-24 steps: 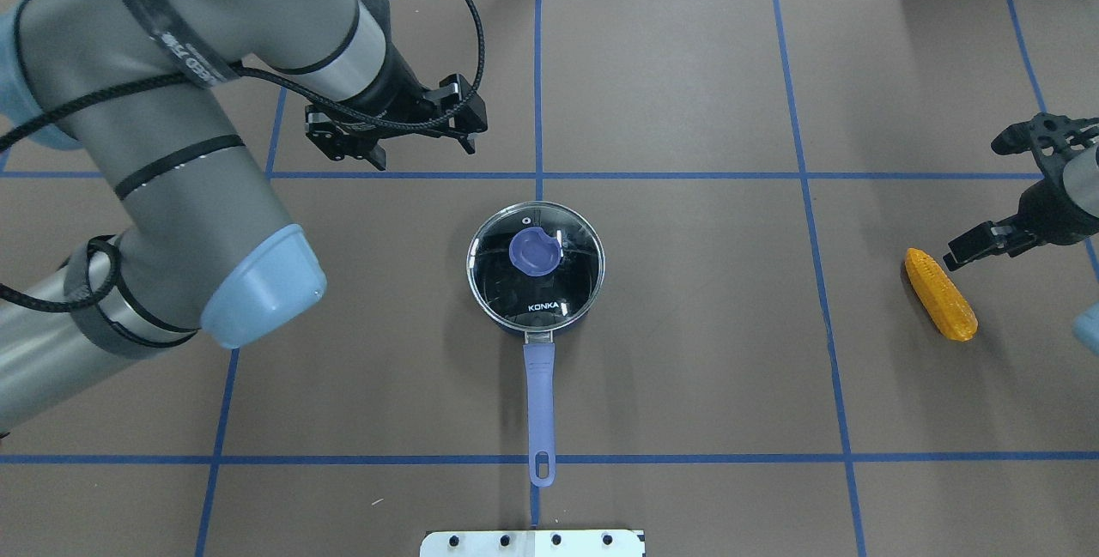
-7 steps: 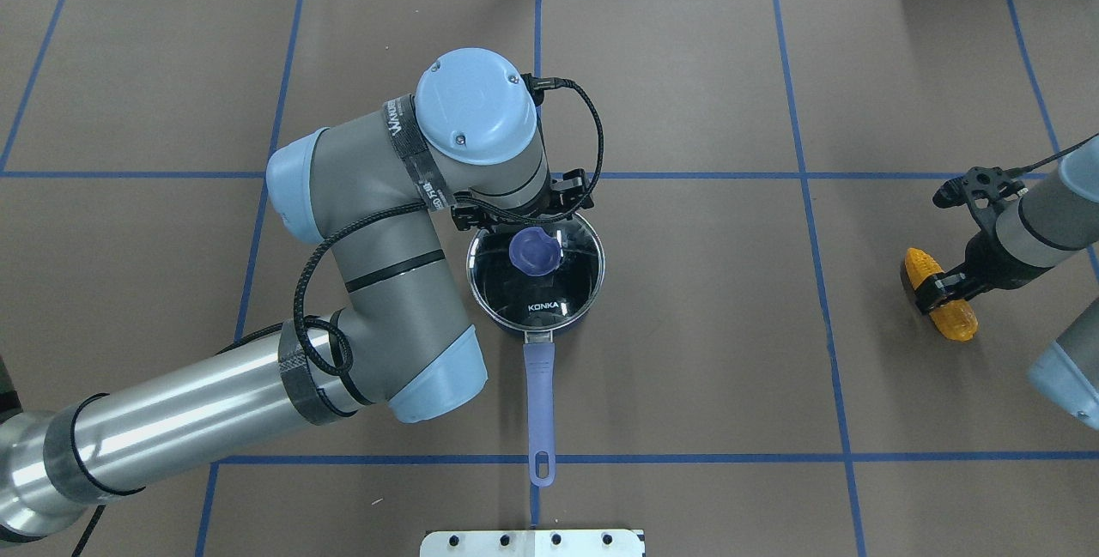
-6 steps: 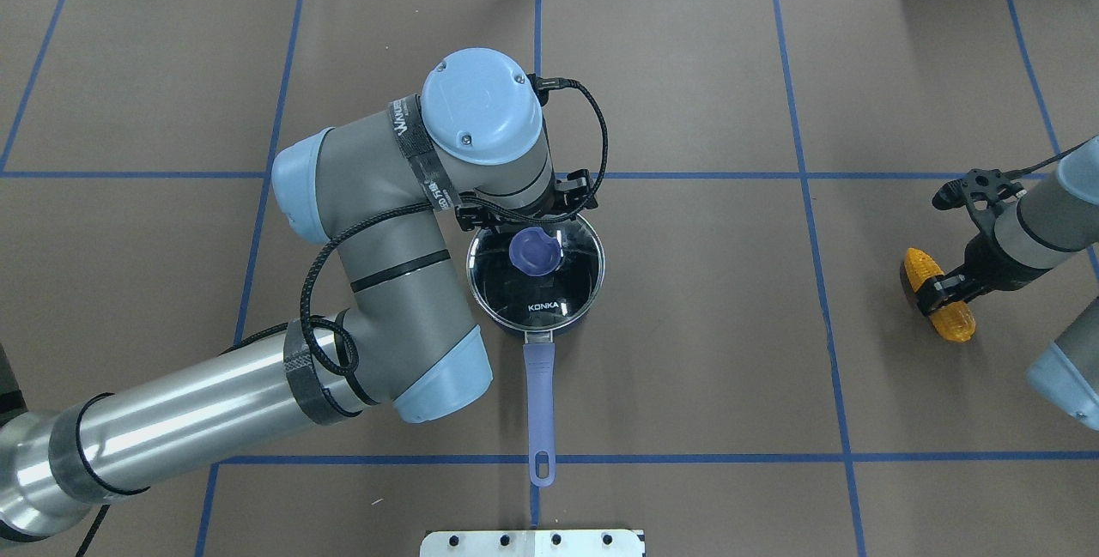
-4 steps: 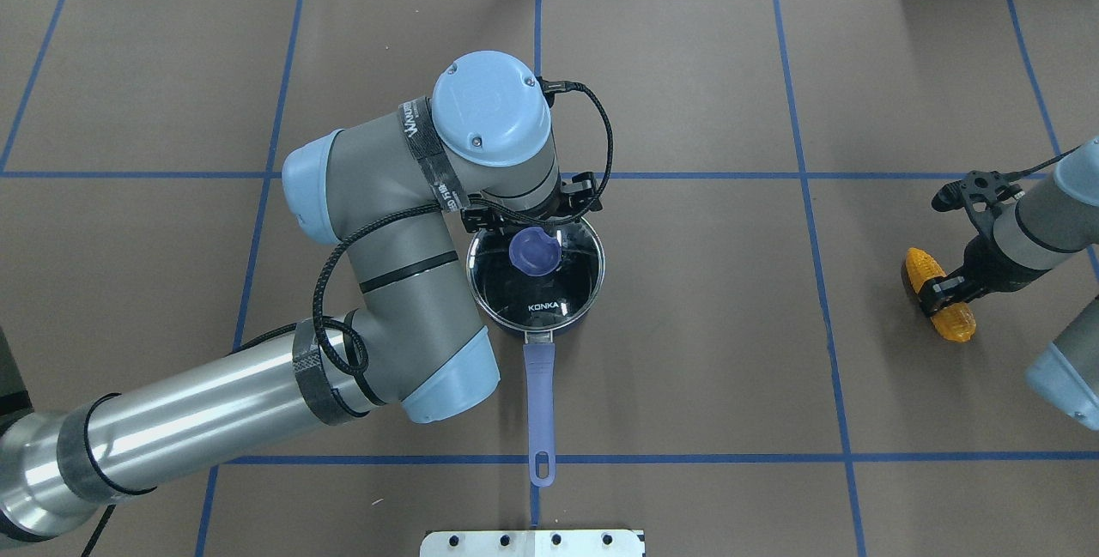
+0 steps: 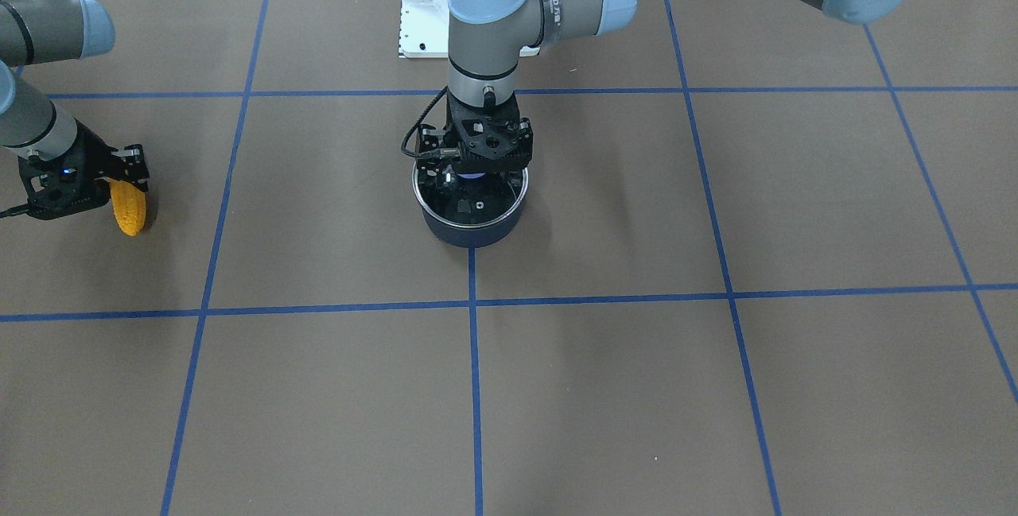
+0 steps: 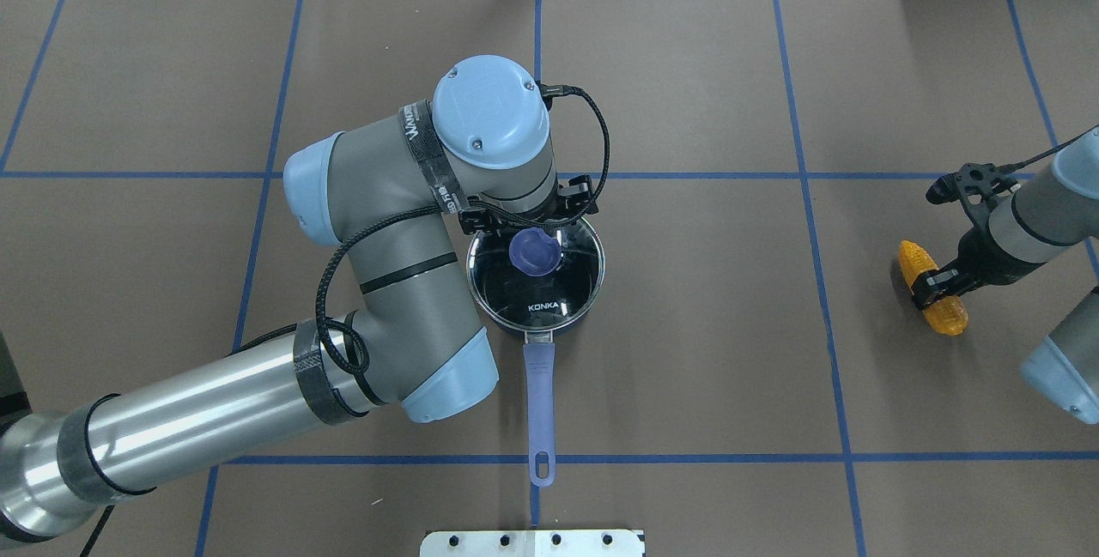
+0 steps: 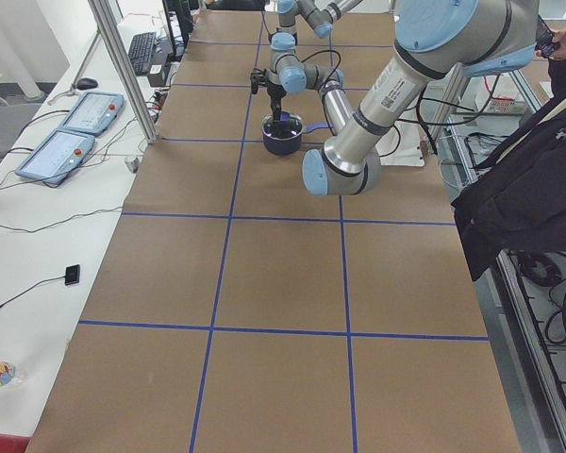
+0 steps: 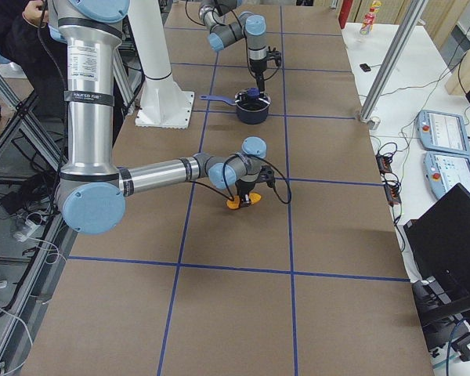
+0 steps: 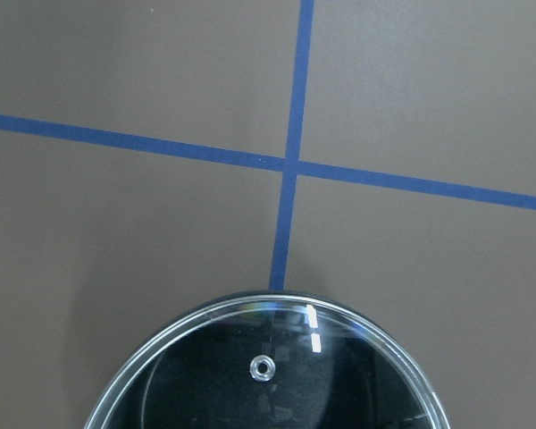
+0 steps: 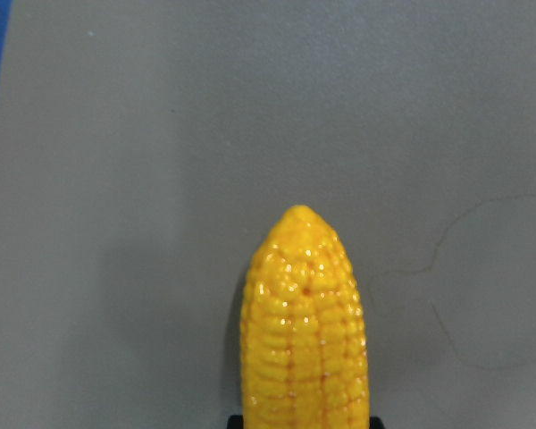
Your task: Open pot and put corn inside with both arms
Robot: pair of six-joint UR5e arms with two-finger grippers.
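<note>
The robot should expect an empty navy pot (image 5: 472,234) when it lifts the glass lid, because only an even dark inside (image 5: 476,203) can be seen through the lid.
The navy pot (image 6: 539,385) with its purple handle stands mid-table, its glass lid (image 6: 549,287) and purple knob (image 6: 534,251) still on it. My left gripper (image 5: 475,176) hangs straight down over the lid, its fingers spread either side of the knob, open. The left wrist view shows the lid's far part and rim (image 9: 268,313), with crossing blue tape lines beyond it. My right gripper (image 6: 936,282) is shut on the yellow corn (image 6: 947,317) at the table's right side. The corn also shows at the left in the front-facing view (image 5: 129,210) and at the lower middle of the right wrist view (image 10: 304,331).
Blue tape lines (image 6: 807,175) divide the brown table cover. The white base mount (image 6: 532,542) sits at the near edge behind the pot handle. A person in black (image 7: 538,142) stands by the table in the exterior left view. Control tablets (image 7: 75,113) lie beyond the table's edge.
My left arm swung in from the back left and settled over the lid knob. My right gripper closed on the corn, which has shifted slightly up and left in the last half second.
</note>
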